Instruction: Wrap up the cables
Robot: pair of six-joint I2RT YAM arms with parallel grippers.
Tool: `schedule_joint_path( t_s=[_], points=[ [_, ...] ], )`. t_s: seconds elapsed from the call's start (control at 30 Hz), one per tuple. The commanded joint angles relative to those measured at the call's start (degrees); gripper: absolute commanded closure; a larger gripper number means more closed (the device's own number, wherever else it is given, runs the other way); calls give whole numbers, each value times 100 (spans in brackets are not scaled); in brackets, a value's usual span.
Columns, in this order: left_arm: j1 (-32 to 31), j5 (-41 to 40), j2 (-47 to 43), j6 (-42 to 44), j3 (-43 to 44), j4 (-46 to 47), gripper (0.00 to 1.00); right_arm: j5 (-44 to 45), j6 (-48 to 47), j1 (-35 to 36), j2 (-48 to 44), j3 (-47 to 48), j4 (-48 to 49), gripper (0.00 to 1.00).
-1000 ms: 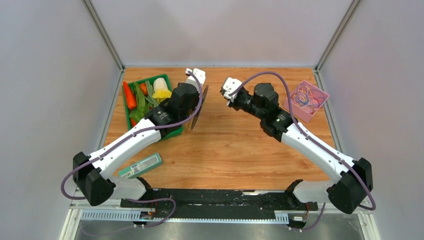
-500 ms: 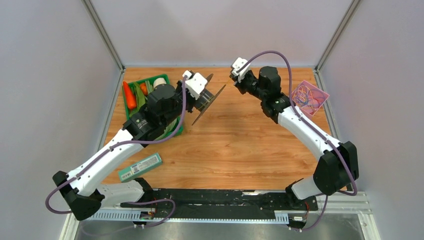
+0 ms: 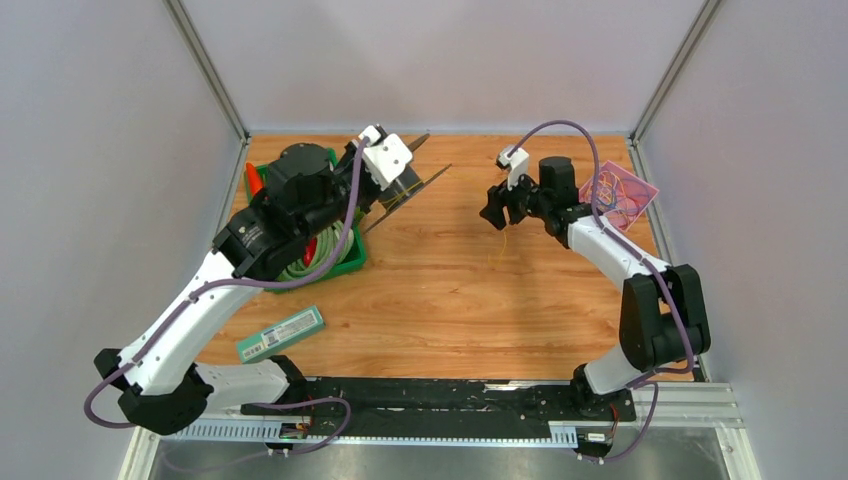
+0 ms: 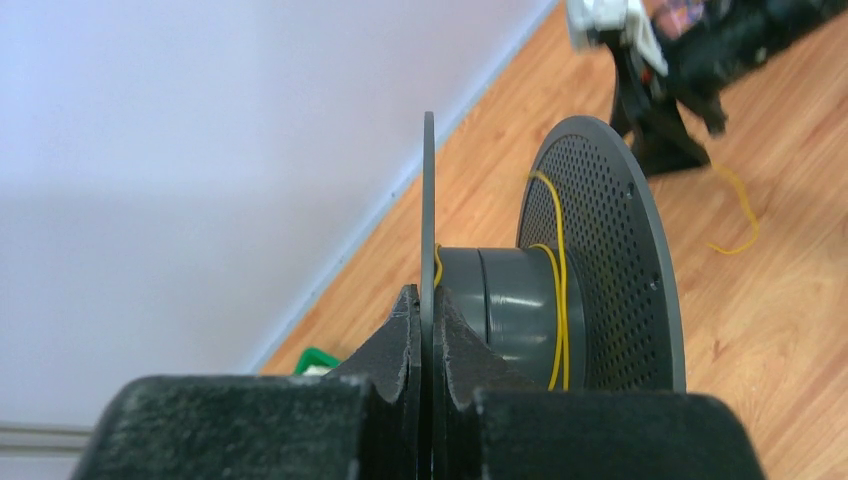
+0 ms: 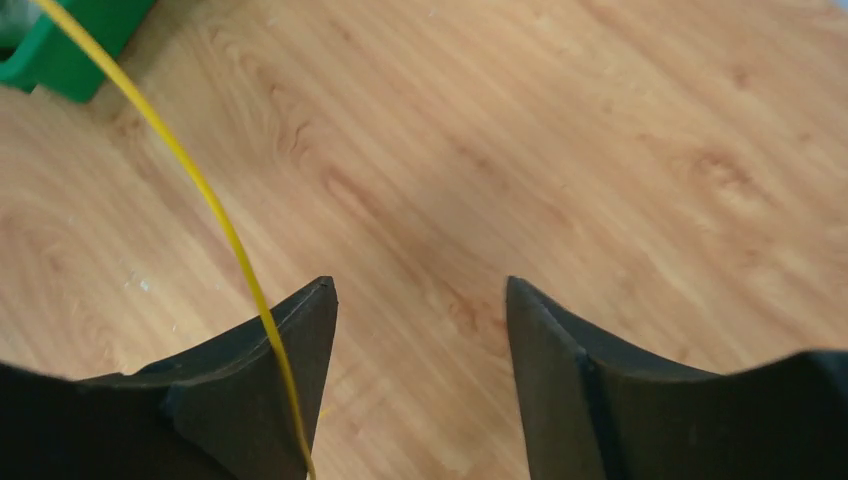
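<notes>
The yellow cable (image 5: 266, 312) is lying across the outside of my right gripper's finger. My right gripper should back away until it is clear, turn and come around to the cable's loose end.
My left gripper (image 4: 428, 312) is shut on the thin near flange of a grey spool (image 4: 510, 310). The spool is held up off the table, left of centre (image 3: 405, 185). A yellow cable (image 4: 557, 300) runs a couple of turns round the hub, beside the perforated flange (image 4: 600, 250). Its loose end (image 3: 503, 240) dangles to the wood below my right gripper (image 3: 493, 212). That gripper (image 5: 418, 290) is open. The yellow cable (image 5: 200, 190) lies across the outside of its left finger (image 5: 290, 340), and nothing is between the jaws. More cables (image 3: 612, 195) lie tangled in the pink tray (image 3: 640, 185).
A green tray (image 3: 345, 265) at the left holds coiled long beans (image 3: 310, 255) and a carrot (image 3: 252, 180), mostly hidden under my left arm. A teal box (image 3: 282, 333) lies on the wood near the front left. Walls close in the table on three sides.
The right gripper came down towards the table and opened, letting go of the yellow cable. The left arm raised and turned the spool.
</notes>
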Motion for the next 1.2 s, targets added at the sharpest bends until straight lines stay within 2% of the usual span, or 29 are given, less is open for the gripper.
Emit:
schedule_joint_path(
  t_s=[0.0,0.4,0.57,0.77,1.0,1.17],
  points=[
    [-1,214,1,127,780,310,100,-681,434,-22,-319,-156,-252,33],
    [-1,126,150,-5,1185,495,100,-857,504,-31,-512,-841,-614,30],
    [-1,-269,212,-233,1220,609,100,-1042,1154,-22,-732,-1034,-403,28],
    [-1,-841,238,-918,1264,706,100,-1007,1928,-31,-987,-1228,-113,26],
    [8,-1420,326,-1586,1228,847,100,-392,2280,-39,-996,-948,-157,25],
    [-1,-1991,528,-1859,1431,706,100,-356,2481,-30,-847,-543,-104,25]
  ],
)
